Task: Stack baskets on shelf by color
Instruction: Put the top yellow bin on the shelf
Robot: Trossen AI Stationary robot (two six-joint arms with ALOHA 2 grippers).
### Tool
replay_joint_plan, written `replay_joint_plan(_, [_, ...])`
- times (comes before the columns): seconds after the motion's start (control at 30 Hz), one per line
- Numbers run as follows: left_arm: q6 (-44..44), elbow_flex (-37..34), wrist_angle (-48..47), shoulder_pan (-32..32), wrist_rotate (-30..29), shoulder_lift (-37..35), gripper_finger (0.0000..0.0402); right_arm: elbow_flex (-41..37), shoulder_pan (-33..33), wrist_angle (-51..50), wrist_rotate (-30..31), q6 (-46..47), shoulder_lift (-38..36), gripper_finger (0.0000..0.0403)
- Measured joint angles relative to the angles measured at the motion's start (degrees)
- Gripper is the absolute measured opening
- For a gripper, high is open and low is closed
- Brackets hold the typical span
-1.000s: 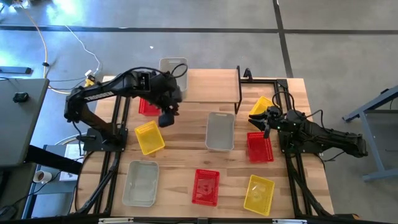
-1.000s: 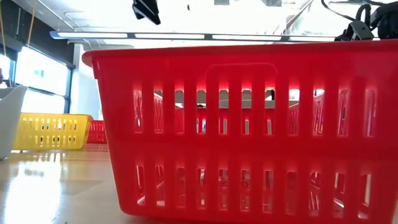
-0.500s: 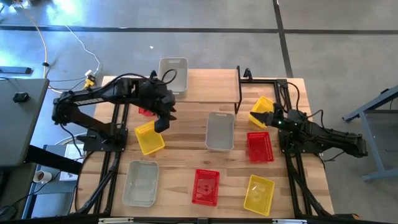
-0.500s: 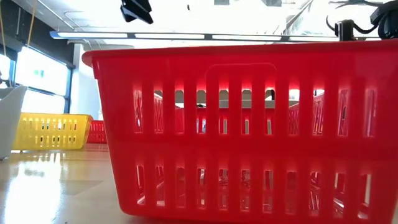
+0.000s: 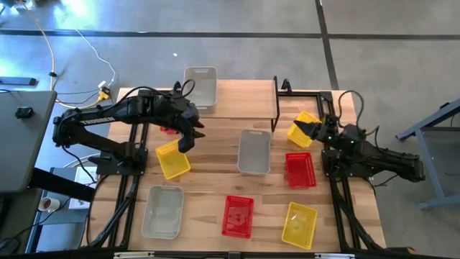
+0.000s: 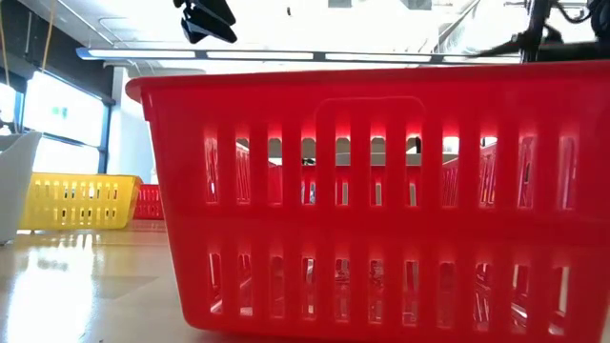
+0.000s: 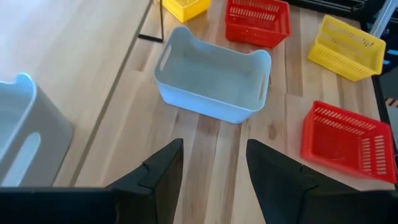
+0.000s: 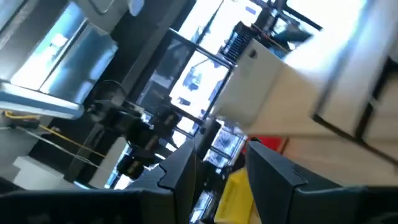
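Note:
I should raise my wrist, tilt the fingers down and grip the rim (image 5: 295, 140) nearest mid-table, as my right gripper points level over the yellow basket (image 5: 302, 132) by the shelf.
Several baskets lie spread over the table. A grey basket (image 5: 200, 86) stands at the left end of the shelf (image 5: 244, 101). Another grey one (image 5: 254, 152) rests on its bottom mid-table. My left gripper (image 5: 185, 141) hangs open and empty above the gap between a yellow basket (image 5: 172, 159) and a red one (image 5: 169, 127), which the arm partly hides. In its wrist view the open fingers (image 7: 211, 180) point at the mid-table grey basket (image 7: 214, 78). My right gripper (image 5: 307, 129) is open and empty, roughly level, over the edge of a yellow basket (image 5: 302, 126) beside the shelf.
A red basket (image 5: 300, 170) lies near the right arm. Along the near edge stand a grey basket (image 5: 162, 211), a red one (image 5: 238, 216) and a yellow one (image 5: 299, 224). The red one fills the low view (image 6: 372, 191). Bare wood lies between the rows.
My left gripper has drawn a little toward the table's left edge and sunk slightly as the arm folded back, staying open. My right gripper has risen off the yellow basket beside the shelf, tipped up to about level and rolled about its own line, still open. No basket has moved.

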Motion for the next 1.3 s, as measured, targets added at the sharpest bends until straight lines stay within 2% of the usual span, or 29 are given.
replay_joint_plan(0.13, [2.5, 0.0, 0.5, 0.0, 0.0, 0.0, 0.0166, 7.6, 0.0, -7.4, 1.6, -4.8, 2.3, 0.0126])
replay_joint_plan(0.37, [6.8, 0.0, 0.4, 0.1, -0.6, 0.0, 0.0166, 21.3, 0.0, -32.5, 2.3, -10.1, 10.5, 0.0126])
replay_joint_plan(0.5, [8.2, 0.0, 0.4, 0.7, -2.1, 0.0, 0.0166, 27.0, 0.0, -42.2, 0.7, -10.2, 15.6, 0.0126])
replay_joint_plan(0.83, [8.4, 0.0, 0.3, 2.5, -2.6, 0.0, 0.0166, 35.8, 0.0, -50.1, -1.1, -15.1, 28.7, 0.0126])
replay_joint_plan(1.0, [10.1, 0.0, 0.3, 2.5, -2.6, 0.0, 0.0166, 37.5, 0.0, -56.3, -1.5, -15.1, 35.9, 0.0126])
replay_joint_plan(1.3, [12.2, 0.0, 0.3, 2.5, -2.6, 0.0, 0.0166, 39.0, 0.0, -60.5, -3.9, -15.2, 47.2, 0.0126])
